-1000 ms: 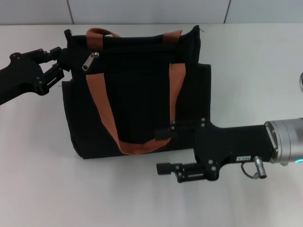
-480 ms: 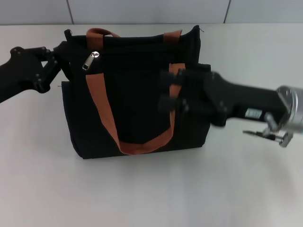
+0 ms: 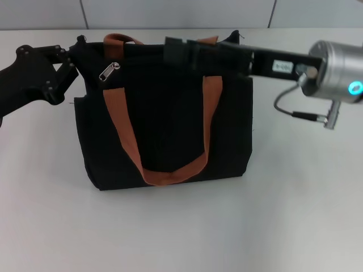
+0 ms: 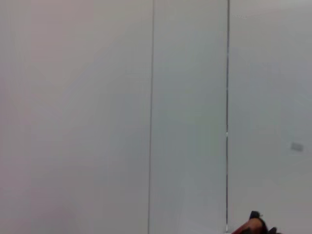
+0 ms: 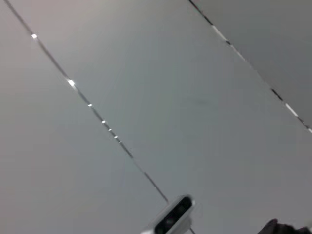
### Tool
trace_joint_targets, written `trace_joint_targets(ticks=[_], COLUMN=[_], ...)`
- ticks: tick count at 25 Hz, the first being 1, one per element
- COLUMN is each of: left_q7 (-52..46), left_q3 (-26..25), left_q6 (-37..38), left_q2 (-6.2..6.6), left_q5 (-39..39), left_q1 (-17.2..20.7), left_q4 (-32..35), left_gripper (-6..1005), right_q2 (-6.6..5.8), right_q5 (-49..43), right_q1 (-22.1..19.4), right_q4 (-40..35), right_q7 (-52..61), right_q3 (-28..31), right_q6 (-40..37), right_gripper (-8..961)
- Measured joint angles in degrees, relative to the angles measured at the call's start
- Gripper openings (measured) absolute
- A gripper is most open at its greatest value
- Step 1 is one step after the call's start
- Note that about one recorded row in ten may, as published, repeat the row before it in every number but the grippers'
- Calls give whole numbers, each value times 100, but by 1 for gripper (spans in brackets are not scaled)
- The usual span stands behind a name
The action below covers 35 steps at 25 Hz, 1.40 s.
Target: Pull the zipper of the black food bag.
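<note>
The black food bag's corner (image 3: 86,59) is in my left gripper beside the zipper, so that gripper should keep it still while my right gripper takes the zipper pull (image 3: 109,71).
The black food bag (image 3: 164,119) stands upright on the white table (image 3: 181,226) in the head view, with two rust-orange straps (image 3: 126,136). Its silver zipper (image 3: 109,70) sits near the top left corner, next to the left strap. My left gripper (image 3: 72,59) is against the bag's top left edge, just left of the zipper. My right gripper (image 3: 172,47) reaches in from the right over the bag's top edge, some way right of the zipper. The left wrist view catches only a bit of orange strap (image 4: 249,227).
A grey wall (image 3: 181,12) runs behind the table's far edge. The right arm's silver wrist (image 3: 334,71) and its cable (image 3: 300,113) hang over the table right of the bag. Both wrist views mostly show bare grey panels.
My right arm has swung from the bag's lower right up across it to its top edge. My left gripper has shifted slightly up along the bag's left corner.
</note>
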Motion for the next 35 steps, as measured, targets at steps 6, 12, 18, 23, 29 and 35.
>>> trace_joint_targets(ticks=[6, 12, 18, 23, 29, 35], left_q7=[0, 0, 0, 0, 0, 6], left_q3=[-20, -100, -123, -123, -122, -122], left_q6=[60, 103, 101, 114, 226, 250], left_q2=[-10, -15, -16, -22, -21, -22], left_q5=[0, -62, -68, -71, -71, -127], left_q1=[6, 55, 68, 69, 69, 73], left_q4=[26, 27, 27, 27, 27, 26], left_gripper=[22, 22, 23, 23, 22, 22], right_q2=[-60, -70, -65, -30, -21, -4], right_q5=[-351, -963, -1367, -1674, -1691, -1702], right_q1=[533, 846, 1074, 1237, 1278, 1289], right_q4=[-72, -224, -235, -233, -199, -179], right_q7=[1304, 2072, 2483, 2568, 2709, 2991], right_q3=[-30, -34, -35, -36, -35, -180], right_q6=[572, 834, 1146, 1220, 1400, 1605], right_gripper=[695, 695, 695, 614, 517, 304])
